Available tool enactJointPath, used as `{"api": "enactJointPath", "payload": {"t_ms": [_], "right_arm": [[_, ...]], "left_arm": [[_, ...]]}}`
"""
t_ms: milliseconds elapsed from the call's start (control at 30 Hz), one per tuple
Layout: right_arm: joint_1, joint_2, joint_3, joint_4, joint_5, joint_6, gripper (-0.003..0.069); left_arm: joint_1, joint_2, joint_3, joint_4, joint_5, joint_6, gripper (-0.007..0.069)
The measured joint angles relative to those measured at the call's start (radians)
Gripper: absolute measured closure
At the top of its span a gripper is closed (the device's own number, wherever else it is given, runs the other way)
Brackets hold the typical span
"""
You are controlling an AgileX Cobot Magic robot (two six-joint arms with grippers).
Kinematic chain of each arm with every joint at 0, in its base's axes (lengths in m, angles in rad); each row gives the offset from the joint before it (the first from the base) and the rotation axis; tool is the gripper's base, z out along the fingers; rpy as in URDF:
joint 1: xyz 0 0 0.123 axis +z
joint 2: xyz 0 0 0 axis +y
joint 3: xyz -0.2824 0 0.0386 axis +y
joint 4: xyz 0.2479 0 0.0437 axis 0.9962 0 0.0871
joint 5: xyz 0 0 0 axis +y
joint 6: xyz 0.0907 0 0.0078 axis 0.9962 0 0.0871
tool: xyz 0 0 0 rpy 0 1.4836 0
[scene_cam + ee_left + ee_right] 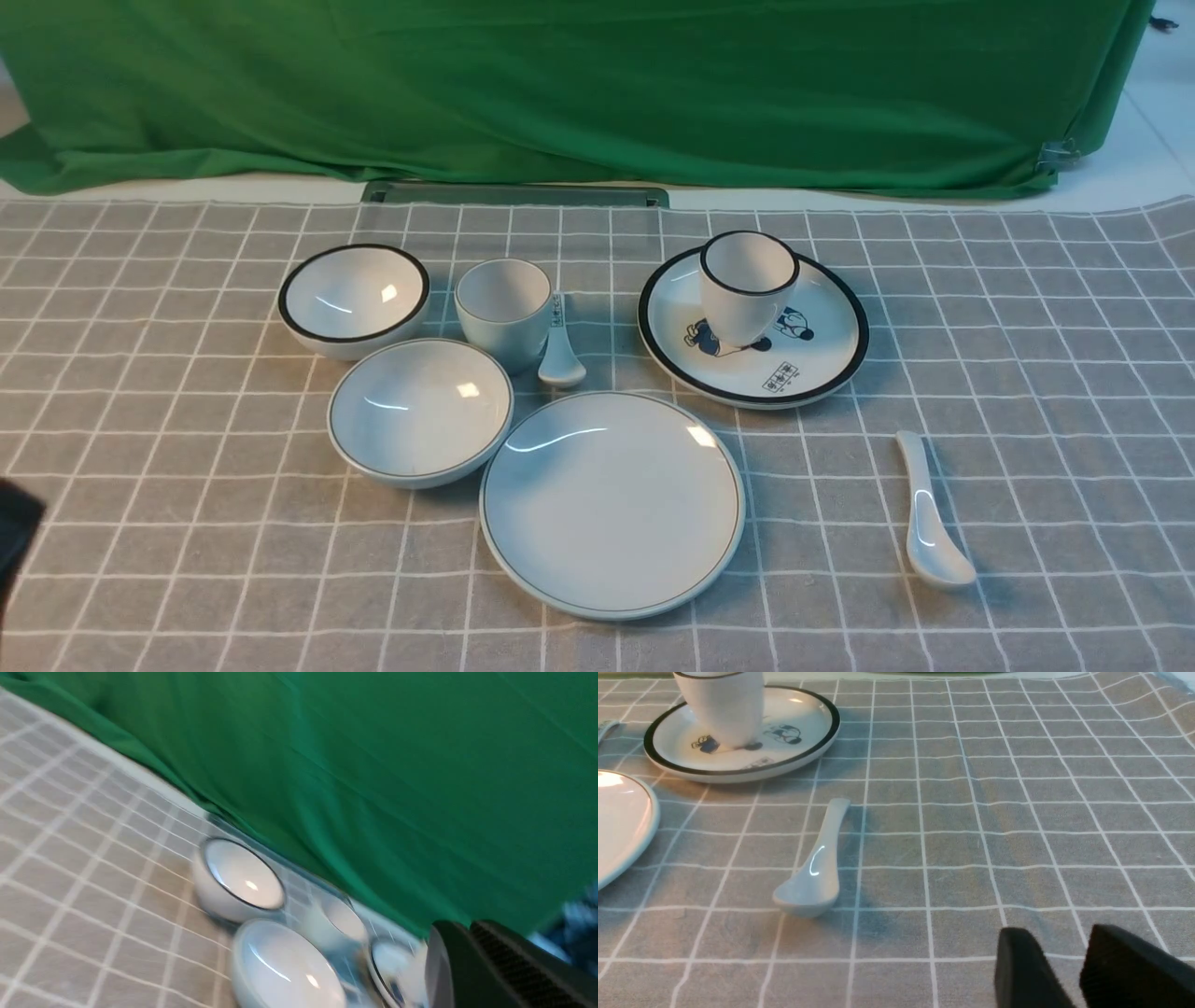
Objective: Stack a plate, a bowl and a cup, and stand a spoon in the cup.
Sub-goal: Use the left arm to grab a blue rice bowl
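I expect the white spoon (931, 517) to lean on the cup's rim with its handle sticking out when I lower it in, because the spoon is longer than the cup (504, 314) is deep.
The plate (611, 504) lies flat at the front middle of the checked cloth. The bowl (420, 411) sits just left of it and behind it, with the cup (504, 308) upright further back. The spoon (924, 513) lies alone to the right, bowl end toward me. My left gripper (467, 926) is shut and empty, held in the air left of the dishes; its view is blurred, showing the bowl (285, 966) and the cup (341, 919). My right gripper (1057, 933) is open and empty, held in the air well above the cloth, nearer me than the spoon (812, 868) and off to its right.
A black-rimmed bowl (355, 299) stands at the back left. A spoon with a marked handle (560, 350) lies beside the cup. A cartoon plate (752, 364) at the back right carries a black-rimmed cup (747, 285). Green cloth (597, 93) hangs behind the table.
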Motion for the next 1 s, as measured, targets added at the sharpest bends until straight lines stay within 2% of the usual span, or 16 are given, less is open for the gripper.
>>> {"api": "enactJointPath", "payload": {"t_ms": [167, 300, 467, 633, 700, 967, 1000], "right_arm": [[0.0, 0.0, 0.0, 0.0, 0.0, 0.0, 0.0418], [0.0, 0.0, 0.0, 0.0, 0.0, 0.0, 0.0418], [0.0, 0.0, 0.0, 0.0, 0.0, 0.0, 0.0418], [0.0, 0.0, 0.0, 0.0, -0.02, 0.0, 0.0418], [0.0, 0.0, 0.0, 0.025, -0.088, 0.046, 0.0418], [0.001, 0.0, 0.0, 0.093, -0.307, 0.471, 0.0419], [0.006, 0.0, 0.0, 0.093, -0.303, 0.483, 0.0425]], "left_arm": [[-0.037, 0.279, -0.252, 0.057, 0.28, 0.173, 0.0607], [-0.135, 0.558, -0.433, 0.206, 0.451, 0.181, 0.0607], [-0.265, 0.812, -0.552, 0.315, 0.493, 0.137, 0.0607], [-0.314, 0.973, -0.609, 0.337, 0.482, 0.134, 0.0607], [-0.318, 1.035, -0.637, 0.342, 0.482, 0.133, 0.0607], [-0.318, 1.133, -0.696, 0.425, 0.469, 0.138, 0.0607], [-0.318, 1.151, -0.705, 0.446, 0.469, 0.143, 0.0607]]}}
